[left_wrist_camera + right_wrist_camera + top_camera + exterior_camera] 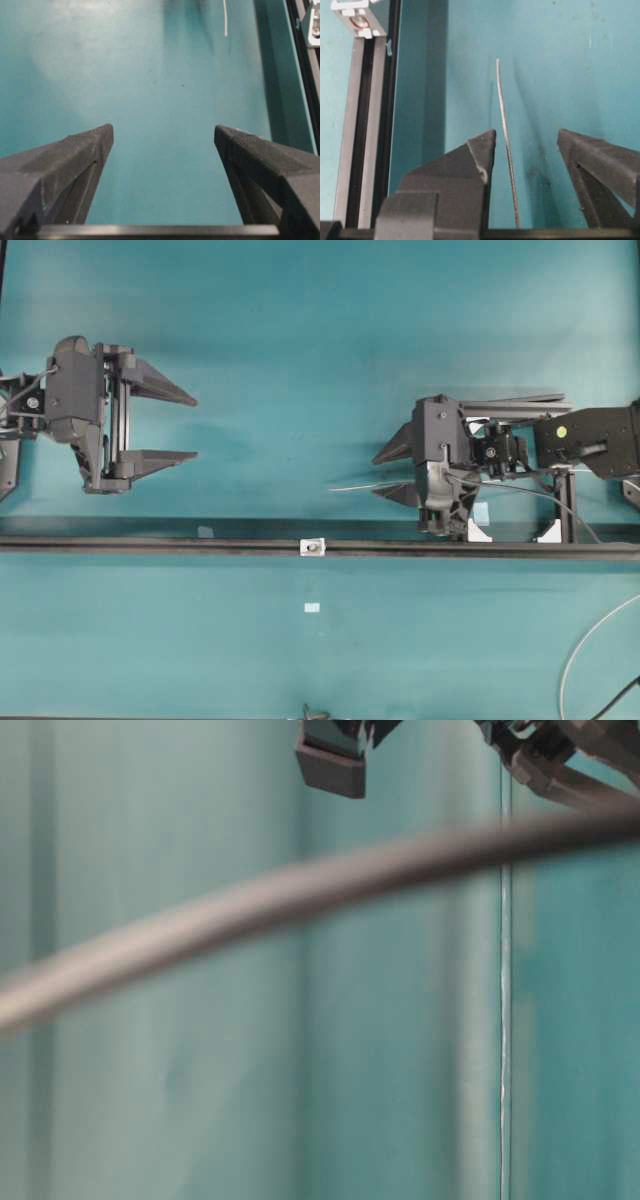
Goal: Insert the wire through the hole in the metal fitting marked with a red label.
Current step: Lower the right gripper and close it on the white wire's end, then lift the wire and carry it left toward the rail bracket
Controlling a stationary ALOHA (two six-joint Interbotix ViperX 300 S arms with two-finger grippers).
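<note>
The wire's end (pixel 499 70) sticks straight out above its shadow, so the wire will keep straight and slip through the fitting's hole when the robot pushes.
The small silvery metal fitting (pixel 313 547) sits on the black rail (pixel 150 544). In the right wrist view the fitting (pixel 355 19) shows a red ring round its hole (pixel 360 22). The thin pale wire (pixel 504 125) runs between the fingers of my right gripper (pixel 526 135), nearer the left finger and touching neither. The right gripper (pixel 375 476) is open, and the wire (pixel 350 486) ends a little left of its tips, up and right of the fitting. My left gripper (pixel 196 427) hangs open and empty far to the left. From it, the wire's tip (pixel 225 17) shows far ahead.
Two white clamp blocks (pixel 480 530) stand under the right arm by the rail. A small white tag (pixel 312 607) lies on the teal mat below the fitting. A blurred dark cable (pixel 300 885) crosses the table-level view. More pale wire (pixel 580 650) loops at the lower right.
</note>
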